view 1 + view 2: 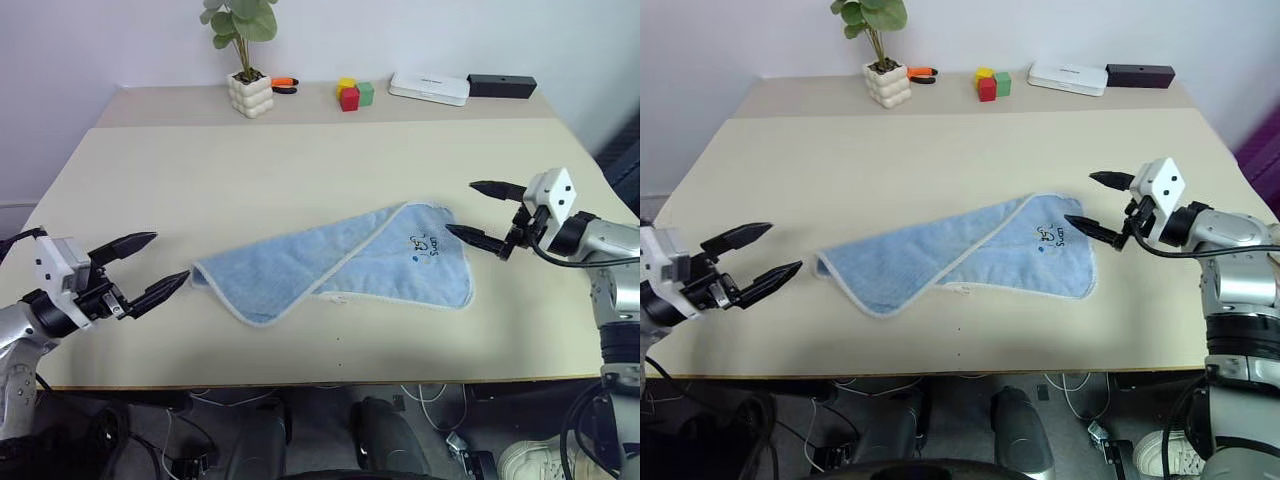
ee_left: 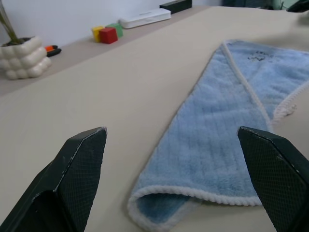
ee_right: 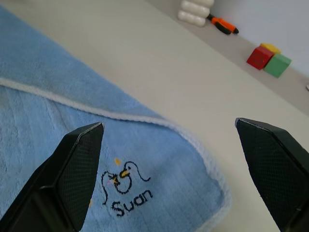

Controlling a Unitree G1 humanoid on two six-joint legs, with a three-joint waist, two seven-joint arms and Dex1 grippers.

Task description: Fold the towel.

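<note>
The towel's edging goes out of sight under the slanting upper layer, so that layer will swing back and uncover more towel when the robot lifts the layer's end.
The light blue towel lies on the beige table, folded over itself so an upper layer slants across a lower one. Its whitish edging and small dark printed mark sit near the right corner. My left gripper hovers open just off the towel's left tip, nothing between its fingers. My right gripper hovers open beside the towel's right corner, also holding nothing. In the left wrist view the folded left end of the towel lies between the spread fingers.
Along the table's back stand a white pot with a green plant, an orange-handled tool, red, yellow and green blocks, a white flat box and a black bar. The table's front edge runs just below the towel.
</note>
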